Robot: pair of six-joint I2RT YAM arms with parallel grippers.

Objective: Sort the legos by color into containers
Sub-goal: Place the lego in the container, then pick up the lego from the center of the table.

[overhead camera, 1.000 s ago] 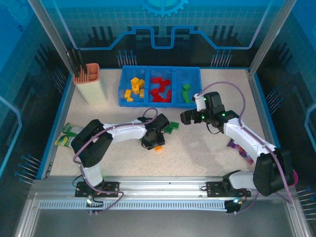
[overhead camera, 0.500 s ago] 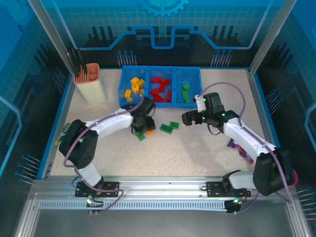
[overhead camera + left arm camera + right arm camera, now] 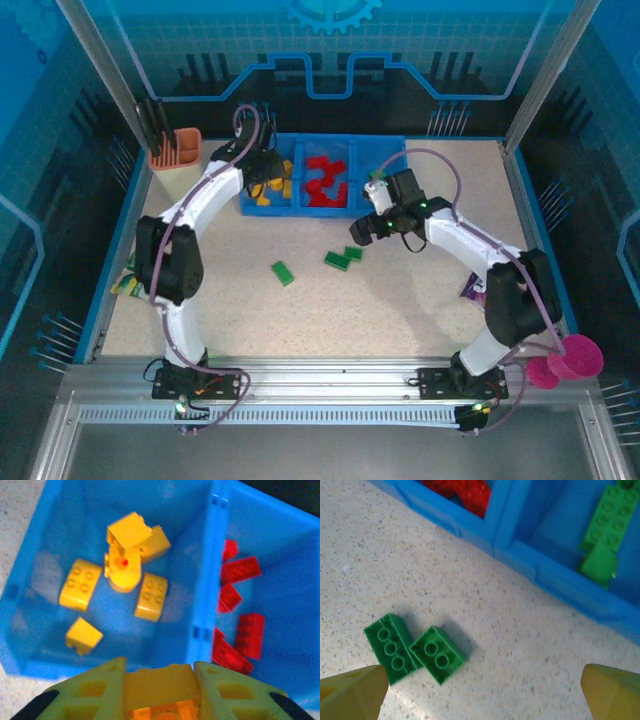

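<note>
The longer green lego's loose end (image 3: 330,257) sticks out past the shorter green lego, so I keep moving my right gripper toward that end (image 3: 385,630) until its fingers are on both sides of it.
My left gripper (image 3: 262,168) hangs over the left compartment of the blue tray (image 3: 322,211), shut on a yellow-orange lego (image 3: 159,687). Below it lie several yellow legos (image 3: 150,596), one of them round (image 3: 122,572). Red legos (image 3: 240,570) fill the middle compartment, and green ones (image 3: 606,522) lie in the right one. My right gripper (image 3: 364,229) is open above the table, just right of two green legos (image 3: 390,647) (image 3: 438,655) that touch each other. A third green lego (image 3: 283,272) lies alone, further left.
A tan cup with an orange rim (image 3: 176,150) stands left of the tray. A green packet (image 3: 127,280) lies by the left wall. A purple packet (image 3: 474,291) sits near the right arm. A pink cup (image 3: 578,356) is at the near right edge.
My left arm has swung from mid-table up to the tray's left compartment, carrying the yellow-orange lego. A green lego stays where it was. My right gripper has drifted left toward the green pair.
</note>
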